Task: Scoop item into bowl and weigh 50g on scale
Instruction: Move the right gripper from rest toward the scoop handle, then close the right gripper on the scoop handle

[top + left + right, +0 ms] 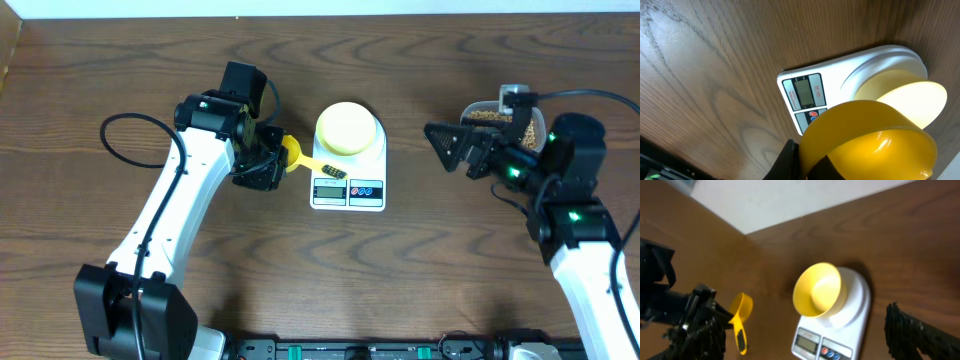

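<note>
I should move my right gripper in next until it closes on the handle's dark end, because my left gripper holds the scoop's cup and leaves the handle free.
The white scale stands mid-table with the pale-yellow bowl on its platform. The bowl looks empty in the right wrist view. My left gripper is shut on the cup end of a bright yellow scoop, just left of the scale, with the handle pointing over the scale's front. The scoop fills the lower right of the left wrist view; no beans show in it. The beans lie in a clear tub at the right. My right gripper is open and empty between scale and tub.
The clear tub is partly hidden behind the right arm. The table's far edge runs well behind the scale. A black cable loops left of the left arm.
</note>
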{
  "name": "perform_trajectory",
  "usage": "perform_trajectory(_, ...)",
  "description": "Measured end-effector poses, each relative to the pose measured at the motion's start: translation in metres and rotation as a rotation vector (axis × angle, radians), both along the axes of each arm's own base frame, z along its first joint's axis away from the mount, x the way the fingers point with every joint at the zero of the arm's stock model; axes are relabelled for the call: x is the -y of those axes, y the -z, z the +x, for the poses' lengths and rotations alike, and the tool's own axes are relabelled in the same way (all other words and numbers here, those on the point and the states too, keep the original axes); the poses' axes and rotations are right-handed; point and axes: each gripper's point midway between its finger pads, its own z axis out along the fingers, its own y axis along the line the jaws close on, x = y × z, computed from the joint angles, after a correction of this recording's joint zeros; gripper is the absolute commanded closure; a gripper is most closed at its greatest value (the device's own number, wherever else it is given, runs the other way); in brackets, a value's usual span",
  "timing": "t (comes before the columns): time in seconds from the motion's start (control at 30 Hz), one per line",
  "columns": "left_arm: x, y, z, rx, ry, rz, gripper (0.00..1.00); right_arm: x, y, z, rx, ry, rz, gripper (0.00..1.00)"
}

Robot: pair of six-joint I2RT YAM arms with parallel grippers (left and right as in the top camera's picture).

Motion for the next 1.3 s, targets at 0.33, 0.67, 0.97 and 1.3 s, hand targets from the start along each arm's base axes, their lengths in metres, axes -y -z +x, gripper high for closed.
perform_trajectory(0.33,0.001,0.0,0.0,-0.023,-0.067,-0.013,0.92,-0.011,-0.002,0.032,-0.09,0.024,0.221,0.01)
perform_trajectory(0.67,0.003,-0.002,0.008,-0.058,-0.275,-0.051,0.92,-0.072,0.023,0.029,-0.222,-0.03,0.273,0.01)
perform_trajectory(0.97,0.013,-0.008,0.022,-0.031,-0.334,-0.12,0.92,-0.124,0.026,0.034,-0.192,-0.097,0.325,0.01)
perform_trajectory(1.3,0.017,-0.01,0.024,-0.04,-0.375,-0.143,0.92,-0.146,0.033,0.03,-0.249,-0.102,0.375,0.07)
